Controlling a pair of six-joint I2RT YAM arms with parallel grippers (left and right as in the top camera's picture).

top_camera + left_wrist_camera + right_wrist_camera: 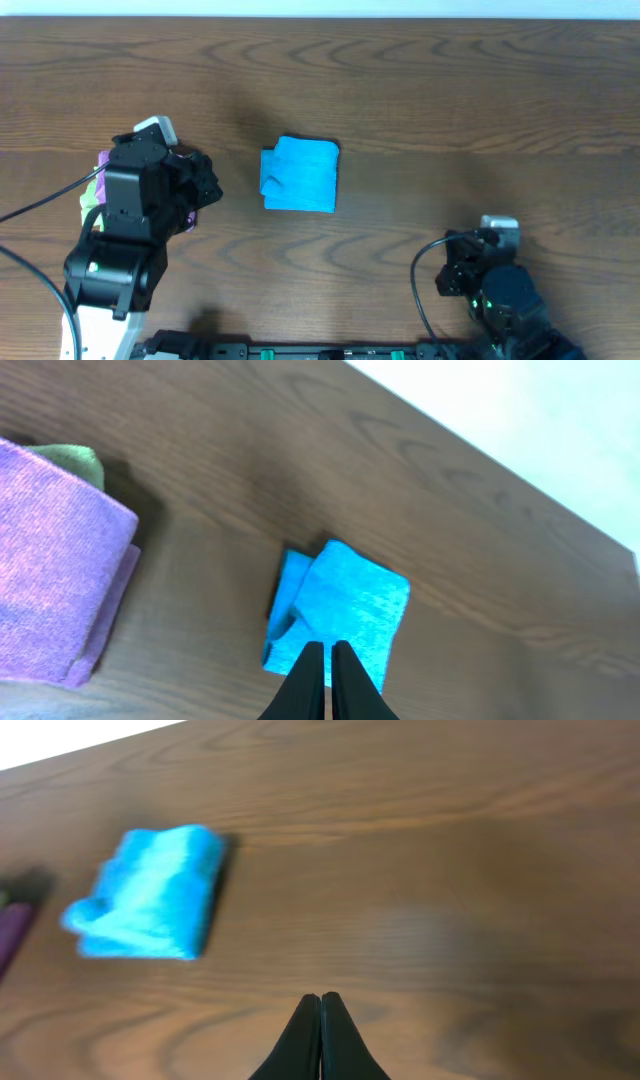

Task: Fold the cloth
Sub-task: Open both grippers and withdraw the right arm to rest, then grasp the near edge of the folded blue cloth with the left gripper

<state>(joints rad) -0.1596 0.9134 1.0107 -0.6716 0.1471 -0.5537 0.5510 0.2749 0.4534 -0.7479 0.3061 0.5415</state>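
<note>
The cloth's uneven layered edge [267, 178] is turned toward my left gripper and is a long way from my right gripper. Next, my left gripper opens and pinches the layers there [271, 197].
A bright blue cloth [300, 175] lies folded into a small rectangle near the middle of the wooden table. It also shows in the left wrist view [340, 605] and in the right wrist view [150, 895]. My left gripper [205, 185] is to the left of the cloth, apart from it; its fingers [328, 652] are shut and empty. My right gripper [455, 262] is at the front right, far from the cloth; its fingers [321, 1002] are shut and empty.
A folded purple cloth [55, 565] with a green cloth [75, 460] under it lies at the left, partly hidden under my left arm in the overhead view [100, 170]. The table's far edge [500, 455] meets a white wall.
</note>
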